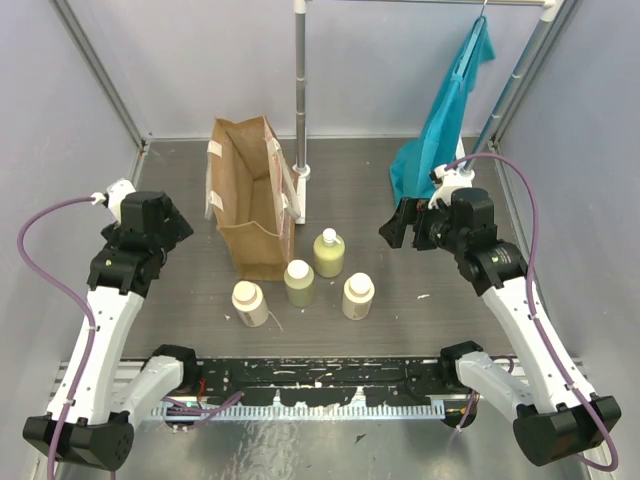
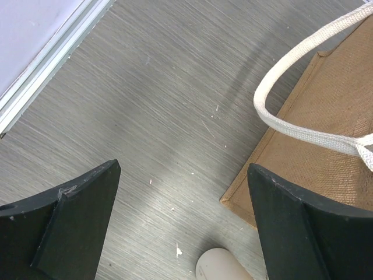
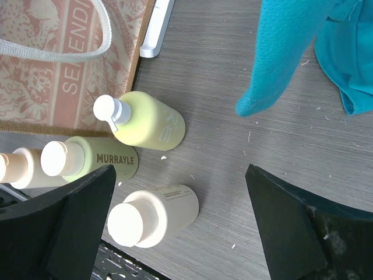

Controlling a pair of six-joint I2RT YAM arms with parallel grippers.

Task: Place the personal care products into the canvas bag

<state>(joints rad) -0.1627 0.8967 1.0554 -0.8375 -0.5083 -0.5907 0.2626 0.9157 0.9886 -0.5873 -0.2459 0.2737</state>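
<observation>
The canvas bag (image 1: 250, 205) is standing open and unheld, so the robot's left gripper should grip its side rim (image 1: 213, 178) and keep the bag steady while the right gripper picks up the pump bottle.
The tan canvas bag (image 1: 248, 200) with white strap handles stands open at centre left; it also shows in the left wrist view (image 2: 326, 146) and right wrist view (image 3: 64, 64). Four bottles stand in front of it: a yellow-green pump bottle (image 1: 329, 252) (image 3: 145, 119), a yellow-green capped bottle (image 1: 298, 283) (image 3: 87, 158), a cream bottle (image 1: 357, 296) (image 3: 152, 214) and a cream bottle (image 1: 249, 303) (image 2: 221, 267) (image 3: 20, 168) at the left. My left gripper (image 1: 172, 228) (image 2: 183, 233) is open and empty left of the bag. My right gripper (image 1: 398, 226) (image 3: 178, 227) is open and empty, right of the bottles.
A teal-blue garment (image 1: 445, 120) (image 3: 303, 52) hangs on a hanger from a rack at the back right. A metal pole (image 1: 301, 90) stands just behind the canvas bag, its white base (image 3: 156, 26) beside it. Enclosure walls close in left, right and back.
</observation>
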